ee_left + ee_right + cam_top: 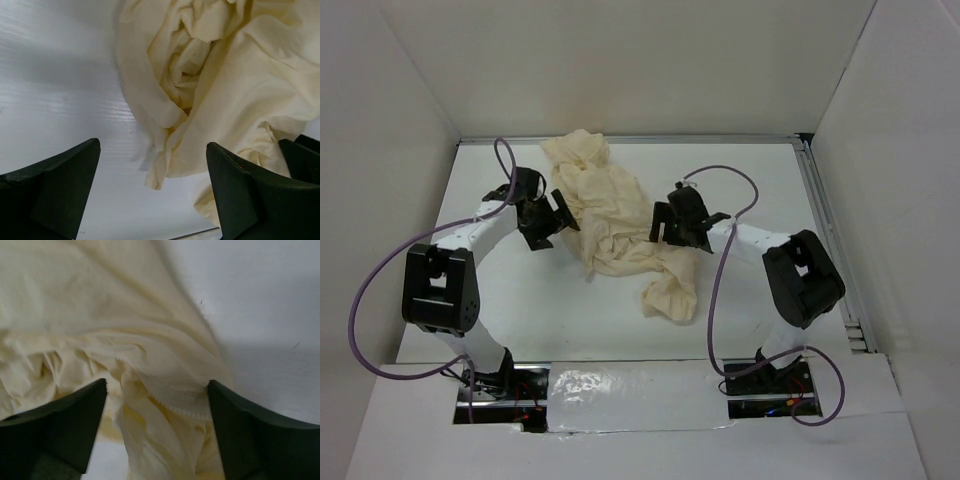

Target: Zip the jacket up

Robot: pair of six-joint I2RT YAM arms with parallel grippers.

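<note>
The cream cloth is lying crumpled in a heap (pixel 608 215). My left gripper should pinch its edge (pixel 584 246) while my right gripper lifts the cloth and spreads it out.
A thin, soft cloth (pixel 610 210) lies crumpled in a cream heap in the middle of the white table (pixel 760 170), with one fold trailing toward the near side. No zipper pull shows. My left gripper (pixel 552 220) hangs open at the heap's left edge. In the left wrist view the jacket (pixel 225 75) fills the upper right, and a cloth corner hangs between the left gripper (pixel 152 145) fingers, untouched. My right gripper (pixel 672 230) is over the heap's right side. In its wrist view the right gripper (pixel 156 383) stands open astride a fold of the jacket (pixel 100 300) with a row of pale seam stitching (pixel 175 407).
White walls enclose the table on three sides. A metal rail (pixel 825 220) runs along the right edge. A strip of shiny tape (pixel 640 395) lies between the two arm bases at the near edge. Purple cables (pixel 720 290) loop beside each arm.
</note>
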